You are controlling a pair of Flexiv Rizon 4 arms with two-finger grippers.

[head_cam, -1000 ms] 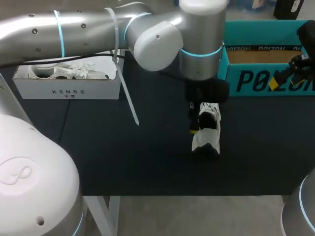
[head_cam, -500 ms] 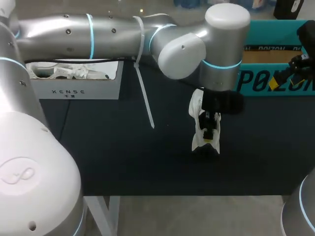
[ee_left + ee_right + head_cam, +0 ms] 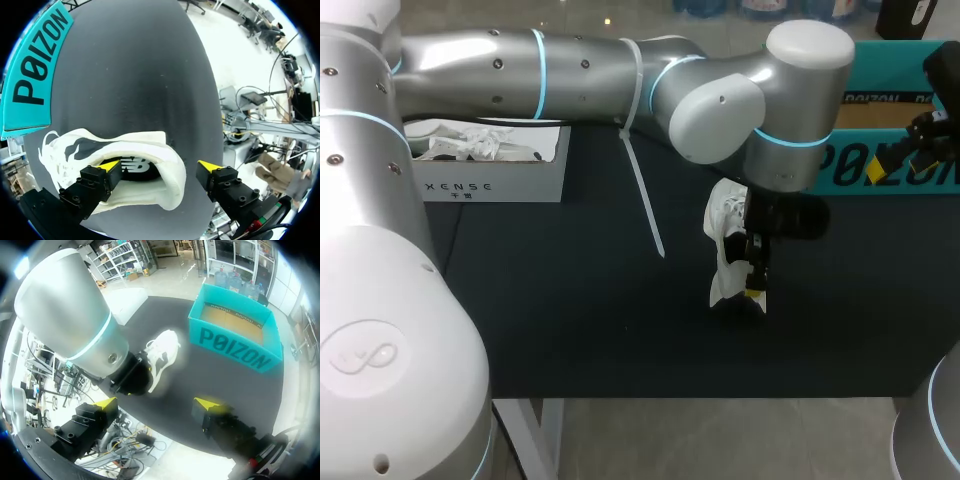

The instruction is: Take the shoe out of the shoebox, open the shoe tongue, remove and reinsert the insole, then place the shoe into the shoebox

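I expect to find the matching shoe (image 3: 442,146) lying inside the white box when I carry the white shoe over, because tangled white laces (image 3: 480,144) show in there.
A white shoe (image 3: 725,250) with black markings lies on the dark table (image 3: 570,320), in front of the teal shoebox (image 3: 895,165). My left arm comes across from the left, and its gripper (image 3: 753,272) hangs over the shoe's heel end. In the left wrist view the left gripper (image 3: 159,165) is open; one finger is over the shoe's (image 3: 95,145) opening, the other outside the heel collar, and neither presses it. The right gripper (image 3: 898,158) stays open at the far right by the shoebox. From the right wrist view, the right gripper (image 3: 156,403) is high above the shoe (image 3: 162,357) and shoebox (image 3: 232,340).
A white box (image 3: 490,185) holding crumpled paper stands at the back left. A white cable tie (image 3: 645,205) dangles from my left arm. The table's front edge (image 3: 720,397) runs just below the shoe.
My left arm has swung to the right, carrying its gripper from the shoe's left side over to its right, heel side. The shoe and the right arm have stayed put.
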